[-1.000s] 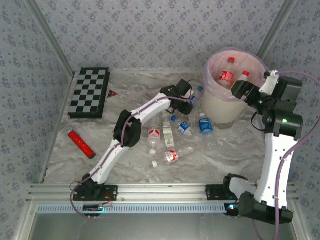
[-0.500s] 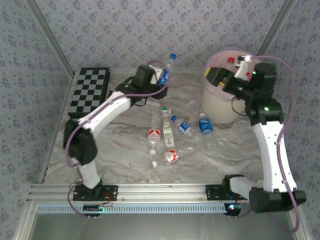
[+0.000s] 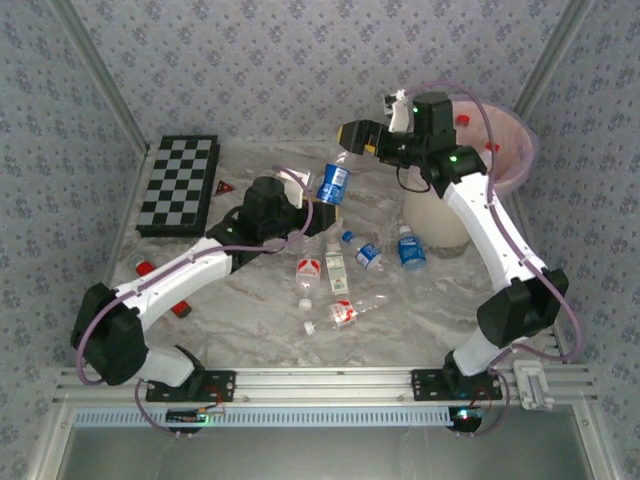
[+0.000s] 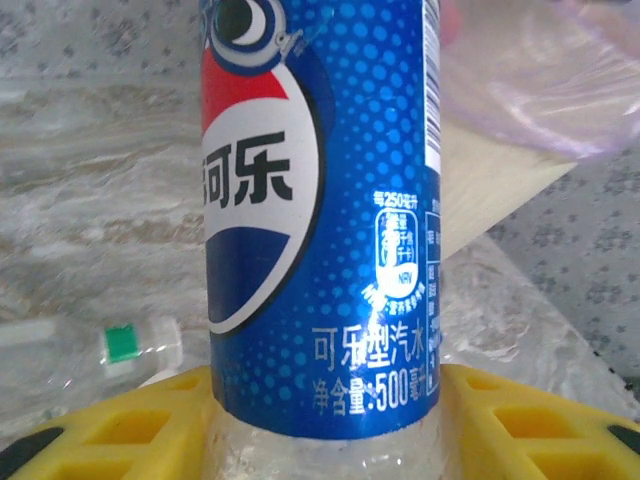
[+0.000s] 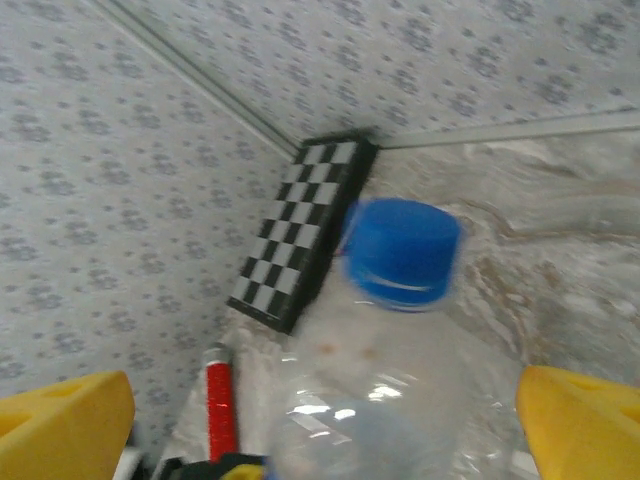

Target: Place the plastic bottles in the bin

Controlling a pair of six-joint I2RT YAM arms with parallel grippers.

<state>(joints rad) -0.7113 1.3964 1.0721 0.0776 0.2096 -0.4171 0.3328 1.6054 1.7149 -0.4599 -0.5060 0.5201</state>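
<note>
Next, I take the bottle's top (image 3: 344,159) with my right gripper before my left gripper opens, because my left gripper is holding the blue-labelled bottle's lower body (image 3: 330,196) far from the bin.
My left gripper (image 3: 324,204) is shut on the lower body of a blue-labelled plastic bottle (image 3: 333,183), which it holds upright above the table left of the bin (image 3: 440,215). In the left wrist view the yellow fingers (image 4: 110,425) press both sides of that bottle (image 4: 320,220). My right gripper (image 3: 351,134) hovers open at the bottle's top. Its yellow fingertips (image 5: 60,415) stand wide on either side of the blue cap (image 5: 402,250), apart from it. Red-capped bottles (image 3: 461,120) lie in the pink-lined bin. Several bottles (image 3: 411,247) lie scattered on the table.
A black-and-white chequered board (image 3: 178,185) lies at the back left, with a small red object (image 3: 222,187) beside it. A red tube (image 3: 180,308) lies partly behind the left arm. The bin's cream wall (image 4: 490,190) is close to the right of the held bottle.
The left arm has lifted the held bottle and swung it left, away from the bin. The right arm has swung left from over the bin to the bottle's cap, its jaws wide.
</note>
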